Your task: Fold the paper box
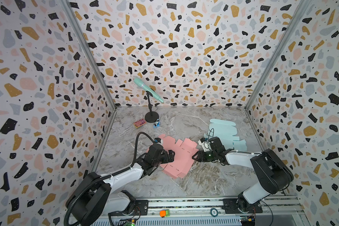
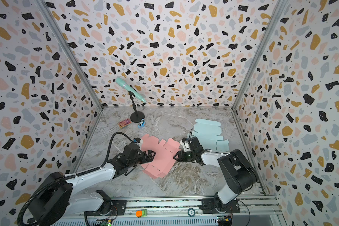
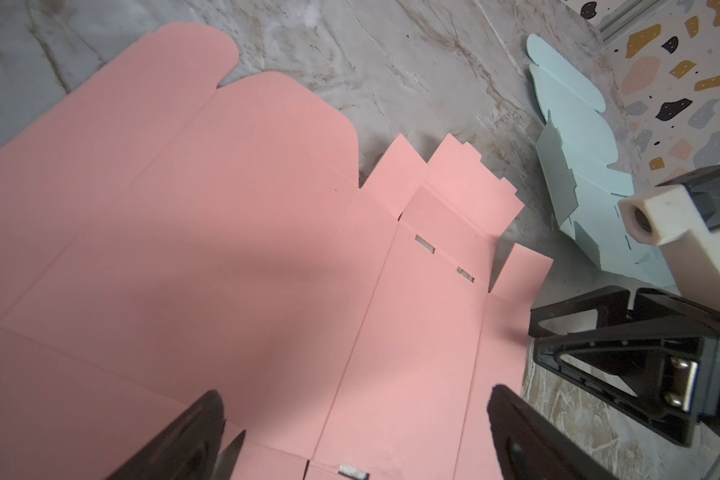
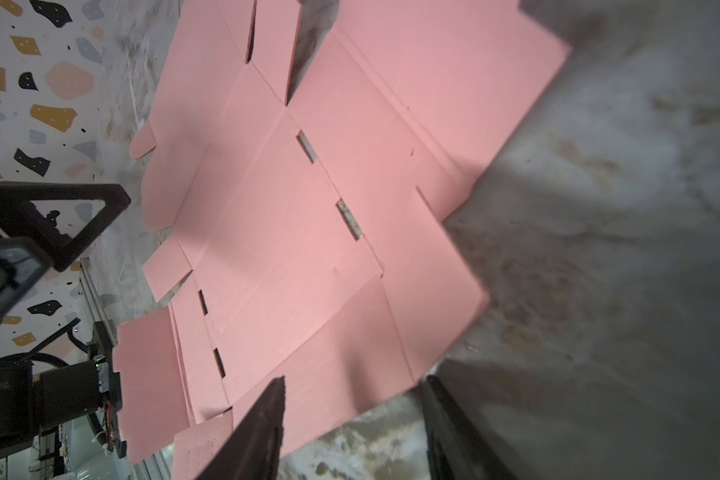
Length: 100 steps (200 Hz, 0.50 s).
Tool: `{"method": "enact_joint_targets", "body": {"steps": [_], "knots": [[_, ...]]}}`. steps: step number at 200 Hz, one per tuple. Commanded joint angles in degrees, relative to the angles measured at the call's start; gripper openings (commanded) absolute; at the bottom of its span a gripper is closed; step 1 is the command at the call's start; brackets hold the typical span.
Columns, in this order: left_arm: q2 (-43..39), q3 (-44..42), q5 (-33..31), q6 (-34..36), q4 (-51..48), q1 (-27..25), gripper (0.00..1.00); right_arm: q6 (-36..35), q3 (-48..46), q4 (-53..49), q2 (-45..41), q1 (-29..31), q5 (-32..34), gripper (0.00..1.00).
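Note:
The pink sheet's lid panel (image 3: 216, 232) is under my left gripper, so my right gripper should take the opposite side panel (image 4: 345, 360) between its fingers and turn the lid panel toward me.
The paper box (image 1: 179, 156) (image 2: 162, 154) is a flat pink die-cut sheet in the middle of the marble floor, with creases, slots and flaps showing (image 3: 225, 249) (image 4: 308, 208). My left gripper (image 1: 171, 155) (image 2: 152, 155) (image 3: 354, 411) hovers over the sheet's left part, open wide, with nothing between its fingers. My right gripper (image 1: 194, 156) (image 2: 175, 156) (image 4: 354, 390) sits at the sheet's right edge. Its jaws are apart, one finger over a pink flap and one over bare marble. It also shows in the left wrist view (image 3: 533, 332).
A second flat sheet, light blue (image 1: 223, 133) (image 2: 209, 133) (image 3: 574, 137), lies behind the right arm. At the back left stand a teal microphone (image 1: 148, 89) on a black stand, a small pink packet (image 1: 139, 123) and a tiny toy figure (image 1: 157, 123). Patterned walls enclose three sides.

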Motion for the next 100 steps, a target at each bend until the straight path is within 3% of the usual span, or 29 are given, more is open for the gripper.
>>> {"method": "enact_joint_targets", "body": {"steps": [1,42,100], "knots": [[-1.57,1.30,-0.29,0.74,0.28,0.28,1.00,-0.83,3.12,1.29,2.14,-0.21,-1.28,0.45],[-3.08,0.56,-0.99,0.21,-0.33,0.29,1.00,-3.20,8.81,0.61,7.84,-0.24,-2.29,0.33],[-4.75,-0.72,-1.74,-0.47,-0.83,0.26,1.00,-8.44,19.96,-3.65,16.44,-0.18,-2.21,0.24]]}}
